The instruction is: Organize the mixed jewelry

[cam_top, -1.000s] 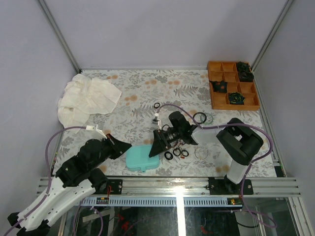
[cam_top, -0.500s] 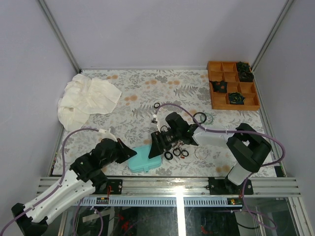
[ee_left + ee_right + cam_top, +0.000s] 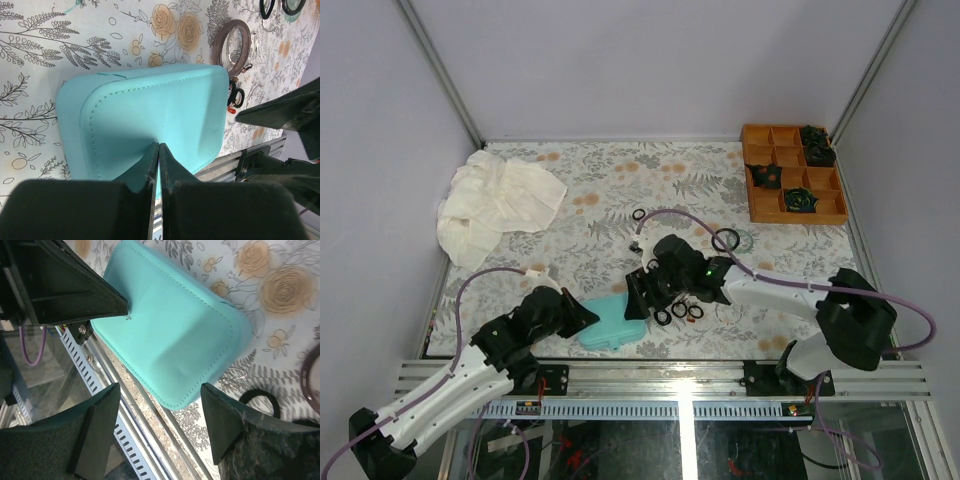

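My left gripper's closed fingers are over the teal case's flat lid. Next, I move left, open that gripper and grab the case by its end edge.
The teal case lies shut near the table's front edge. My left gripper is shut and empty, its tips over the case's left end. My right gripper is open over the case's right end, and its fingers straddle the case's corner. Three small black rings lie just right of the case. A black bangle, a smaller black one and a clear one lie around them. A reddish-brown bangle shows beyond the case.
An orange compartment tray with dark clumps stands at the back right. A crumpled white cloth lies at the back left. The metal rail runs just in front of the case. The right arm's cable arcs over the rings.
My left arm has come down, its shut tips still over the case's left end. My right gripper has shifted slightly left over the case's right end, and its arm has stretched out.
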Robot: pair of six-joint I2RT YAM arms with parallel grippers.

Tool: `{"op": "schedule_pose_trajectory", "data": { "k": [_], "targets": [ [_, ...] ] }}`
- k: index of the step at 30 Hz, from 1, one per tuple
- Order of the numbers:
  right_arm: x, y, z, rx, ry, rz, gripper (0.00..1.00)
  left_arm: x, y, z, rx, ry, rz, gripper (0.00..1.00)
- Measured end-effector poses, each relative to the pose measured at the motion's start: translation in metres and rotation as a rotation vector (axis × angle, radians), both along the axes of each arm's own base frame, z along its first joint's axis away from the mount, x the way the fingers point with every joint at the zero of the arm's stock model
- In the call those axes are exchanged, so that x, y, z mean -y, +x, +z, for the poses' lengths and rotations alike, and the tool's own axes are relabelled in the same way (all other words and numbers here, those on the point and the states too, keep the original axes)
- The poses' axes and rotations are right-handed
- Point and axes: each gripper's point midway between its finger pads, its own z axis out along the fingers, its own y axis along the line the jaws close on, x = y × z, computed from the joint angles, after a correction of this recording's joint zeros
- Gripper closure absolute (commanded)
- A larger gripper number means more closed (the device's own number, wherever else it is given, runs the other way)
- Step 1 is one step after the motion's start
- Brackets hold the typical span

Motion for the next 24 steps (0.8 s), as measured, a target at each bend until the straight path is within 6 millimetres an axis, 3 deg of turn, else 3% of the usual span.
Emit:
{"op": "schedule_pose_trajectory", "data": {
  "k": [5,9,15,20,24],
  "targets": [
    [0.019,0.009,0.019,0.081,-0.033,-0.072,0.27,0.0,0.001,0.001,0.006,-0.002,0.003,1.0],
    [0.03,0.013,0.015,0.101,-0.08,-0.115,0.25,-0.001,0.001,0.0,0.002,0.002,0.003,0.98],
    [0.047,0.005,-0.012,0.066,-0.149,-0.127,0.2,-0.001,0.002,0.018,0.05,-0.044,0.016,0.74],
    [0.041,0.006,-0.018,0.056,-0.144,-0.124,0.15,-0.003,0.005,0.037,0.089,-0.091,0.044,0.68],
    [0.031,0.009,-0.018,0.052,-0.11,-0.126,0.14,-0.01,0.007,0.036,0.088,-0.089,0.091,0.63]
  ]
}}
